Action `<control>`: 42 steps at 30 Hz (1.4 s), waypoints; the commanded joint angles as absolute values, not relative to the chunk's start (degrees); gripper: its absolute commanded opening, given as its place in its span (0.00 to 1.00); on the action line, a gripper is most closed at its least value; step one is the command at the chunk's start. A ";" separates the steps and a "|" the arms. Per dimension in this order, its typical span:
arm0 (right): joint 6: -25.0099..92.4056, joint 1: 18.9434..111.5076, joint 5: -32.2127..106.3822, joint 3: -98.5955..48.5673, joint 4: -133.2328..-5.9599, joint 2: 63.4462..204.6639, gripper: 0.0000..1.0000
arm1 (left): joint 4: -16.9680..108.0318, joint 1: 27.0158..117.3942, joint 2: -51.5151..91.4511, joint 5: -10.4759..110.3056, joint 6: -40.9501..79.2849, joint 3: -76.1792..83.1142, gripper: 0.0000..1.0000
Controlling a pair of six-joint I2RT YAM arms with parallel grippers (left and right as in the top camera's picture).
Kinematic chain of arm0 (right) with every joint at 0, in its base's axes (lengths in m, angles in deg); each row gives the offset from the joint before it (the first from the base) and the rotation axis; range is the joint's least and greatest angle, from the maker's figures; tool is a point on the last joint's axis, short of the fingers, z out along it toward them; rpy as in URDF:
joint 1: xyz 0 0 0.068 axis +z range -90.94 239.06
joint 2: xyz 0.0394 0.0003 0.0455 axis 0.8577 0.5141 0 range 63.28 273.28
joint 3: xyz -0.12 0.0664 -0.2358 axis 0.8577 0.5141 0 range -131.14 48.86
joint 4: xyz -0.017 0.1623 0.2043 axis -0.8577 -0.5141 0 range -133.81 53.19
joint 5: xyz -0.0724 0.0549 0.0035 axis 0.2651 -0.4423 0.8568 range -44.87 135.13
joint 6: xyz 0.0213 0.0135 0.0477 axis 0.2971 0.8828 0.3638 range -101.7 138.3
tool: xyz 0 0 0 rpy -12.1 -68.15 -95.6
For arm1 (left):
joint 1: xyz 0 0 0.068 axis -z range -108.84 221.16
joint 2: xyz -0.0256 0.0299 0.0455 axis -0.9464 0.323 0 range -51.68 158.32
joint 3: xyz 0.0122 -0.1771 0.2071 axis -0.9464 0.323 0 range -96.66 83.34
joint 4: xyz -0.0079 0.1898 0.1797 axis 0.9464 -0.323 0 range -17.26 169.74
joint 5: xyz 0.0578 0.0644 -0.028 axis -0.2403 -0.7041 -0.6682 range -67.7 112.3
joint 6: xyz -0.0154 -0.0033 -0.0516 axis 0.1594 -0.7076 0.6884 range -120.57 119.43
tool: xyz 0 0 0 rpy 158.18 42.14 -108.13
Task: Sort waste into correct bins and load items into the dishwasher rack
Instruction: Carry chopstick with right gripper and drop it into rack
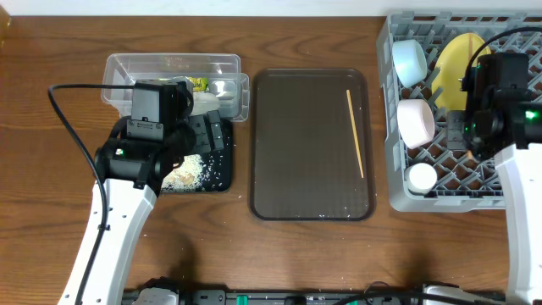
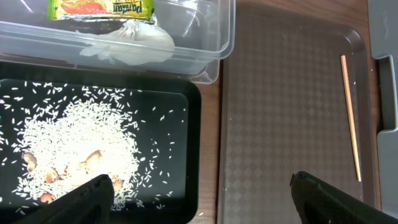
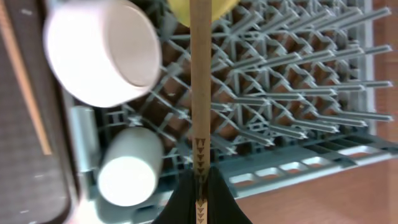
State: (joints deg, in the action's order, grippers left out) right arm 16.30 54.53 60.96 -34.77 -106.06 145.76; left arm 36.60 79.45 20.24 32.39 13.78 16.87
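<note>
The wooden chopstick (image 3: 200, 87) is hanging over the rack's open pegs (image 1: 457, 175) next to the white cup. My right gripper should keep lowering the chopstick until it sits in the grey rack.
My left gripper (image 2: 202, 186) is open and empty, above the far right part of the black tray (image 2: 193, 124), which holds loose rice scraps (image 2: 81, 137). Behind it, the clear tub (image 2: 205, 62) holds the green-and-yellow wrapper (image 2: 102, 7) and crumpled white paper (image 2: 134, 46). My right gripper (image 3: 200, 180) is shut on a wooden chopstick (image 3: 200, 74) above the grey rack (image 3: 298, 93). The rack (image 1: 508, 195) holds the light blue bowl (image 1: 409, 61), yellow plate (image 1: 457, 63), white bowl (image 1: 415, 121) and white cup (image 1: 421, 176). The second chopstick (image 1: 356, 134) lies on the brown tray.
The brown serving tray (image 1: 296, 169) sits mid-table between the bins and the rack, with a few stray rice grains on it. Bare wooden table lies in front and at the far left. A black cable loops off the left arm.
</note>
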 commanded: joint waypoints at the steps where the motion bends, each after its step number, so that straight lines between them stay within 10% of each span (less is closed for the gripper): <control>1: 13.33 52.56 65.31 -34.34 -105.76 148.54 0.01 | 36.49 79.21 20.57 31.88 13.23 16.41 0.93; 18: 10.07 51.47 67.39 -34.25 -111.68 163.64 0.01 | 36.49 79.21 20.57 31.88 13.23 16.41 0.93; 23: 10.07 51.47 67.39 -34.25 -111.83 164.01 0.27 | 36.49 79.21 20.57 31.88 13.23 16.41 0.93; 30: 10.07 51.75 66.84 -35.32 -112.27 164.01 0.30 | 36.49 79.21 20.57 31.88 13.23 16.41 0.93; 42: 17.28 58.05 31.57 -52.98 -110.13 164.01 0.30 | 36.49 79.21 20.57 31.88 13.23 16.41 0.93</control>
State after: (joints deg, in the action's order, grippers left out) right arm 12.26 55.84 47.94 -49.53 -110.61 164.16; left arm 36.60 79.45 20.24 32.39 13.78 16.87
